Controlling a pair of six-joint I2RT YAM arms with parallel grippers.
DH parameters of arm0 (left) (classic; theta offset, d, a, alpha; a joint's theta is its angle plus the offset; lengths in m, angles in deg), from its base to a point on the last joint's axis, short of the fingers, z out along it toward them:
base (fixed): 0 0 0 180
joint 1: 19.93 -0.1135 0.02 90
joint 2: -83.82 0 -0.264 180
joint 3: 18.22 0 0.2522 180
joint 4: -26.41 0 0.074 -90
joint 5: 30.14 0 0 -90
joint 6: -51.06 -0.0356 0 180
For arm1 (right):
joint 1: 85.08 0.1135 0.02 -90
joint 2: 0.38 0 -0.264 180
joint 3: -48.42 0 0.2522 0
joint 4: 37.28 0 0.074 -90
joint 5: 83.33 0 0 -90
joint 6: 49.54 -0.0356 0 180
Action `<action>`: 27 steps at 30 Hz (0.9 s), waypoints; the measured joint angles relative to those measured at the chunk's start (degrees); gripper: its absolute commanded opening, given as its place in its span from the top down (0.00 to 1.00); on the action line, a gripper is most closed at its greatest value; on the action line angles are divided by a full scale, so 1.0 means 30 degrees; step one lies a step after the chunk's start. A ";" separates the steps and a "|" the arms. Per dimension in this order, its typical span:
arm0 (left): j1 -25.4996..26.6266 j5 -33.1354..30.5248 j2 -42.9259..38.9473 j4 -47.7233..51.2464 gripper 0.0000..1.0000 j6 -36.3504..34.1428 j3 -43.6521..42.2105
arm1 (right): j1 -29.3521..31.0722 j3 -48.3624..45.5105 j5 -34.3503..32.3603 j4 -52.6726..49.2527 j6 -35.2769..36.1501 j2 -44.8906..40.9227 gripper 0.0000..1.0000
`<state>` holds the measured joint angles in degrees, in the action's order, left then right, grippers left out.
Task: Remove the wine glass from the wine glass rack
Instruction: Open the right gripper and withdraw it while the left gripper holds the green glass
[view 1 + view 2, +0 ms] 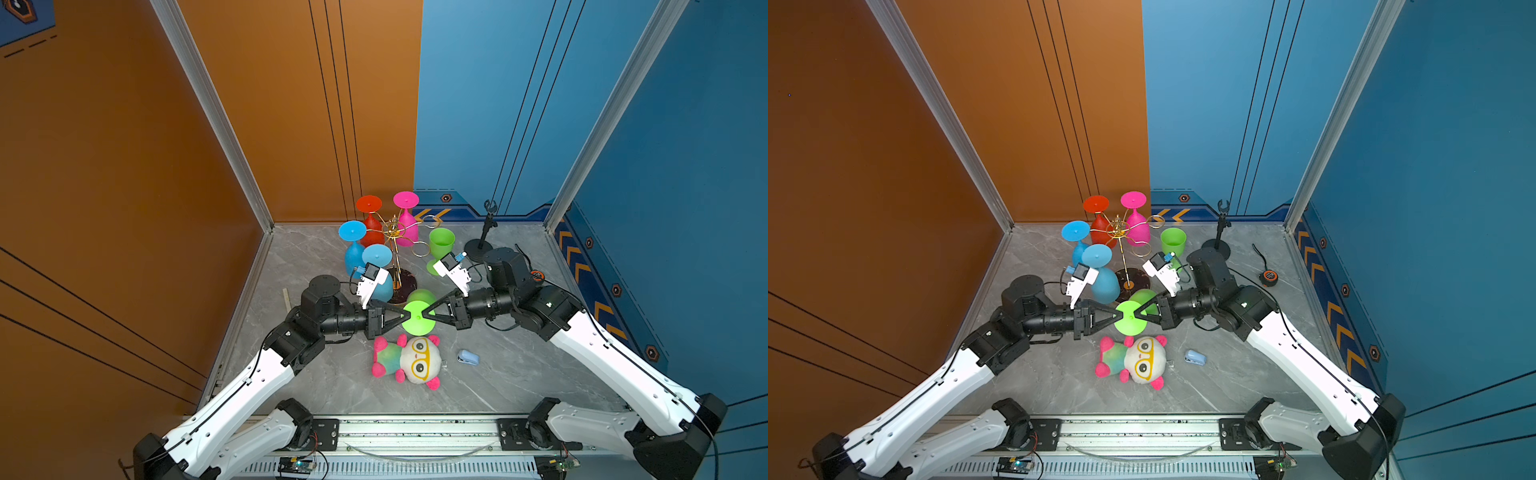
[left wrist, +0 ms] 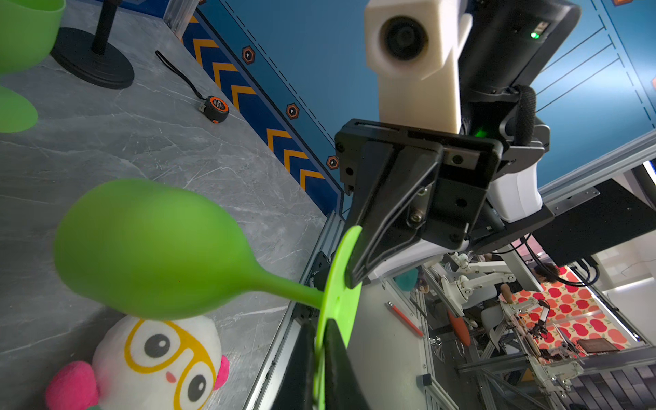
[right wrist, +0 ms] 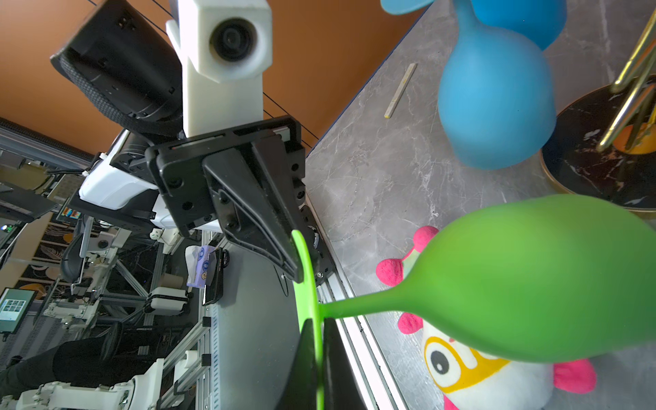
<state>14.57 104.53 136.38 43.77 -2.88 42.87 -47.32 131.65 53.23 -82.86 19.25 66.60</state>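
My left gripper should turn the green glass upright before my right gripper takes the glass's rim, because both grippers are holding it bowl down by its foot disc (image 1: 417, 318).
A green wine glass (image 1: 420, 296) hangs above the table in front of the wine glass rack (image 1: 395, 249), clear of its gold arms, foot disc uppermost. My left gripper (image 1: 405, 316) is shut on one edge of the foot disc and my right gripper (image 1: 429, 316) is shut on the opposite edge. In the left wrist view the left gripper (image 2: 319, 324) pinches the disc of the wine glass (image 2: 152, 248). The right wrist view shows the right gripper (image 3: 317, 323) clamping the same disc, with the bowl (image 3: 532, 277) beyond. Red (image 1: 370, 226), pink (image 1: 405, 224) and two blue glasses (image 1: 353, 249) hang on the rack.
Another green glass (image 1: 441, 245) stands upright right of the rack. A plush toy (image 1: 409, 361) lies just under the held glass, with a small blue object (image 1: 468, 357) beside it. A black stand (image 1: 482, 245) and a tape measure (image 1: 1269, 277) sit at the back right.
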 measured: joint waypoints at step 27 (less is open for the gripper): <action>0.1668 -0.0459 -0.0998 0.0211 1.00 -0.3388 -0.0838 | -0.5515 -0.0015 -0.1144 -0.1603 -0.0823 -0.2186 0.32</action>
<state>19.57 103.15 133.38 44.40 -13.05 40.36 -63.86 131.61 49.80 -87.66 16.78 60.04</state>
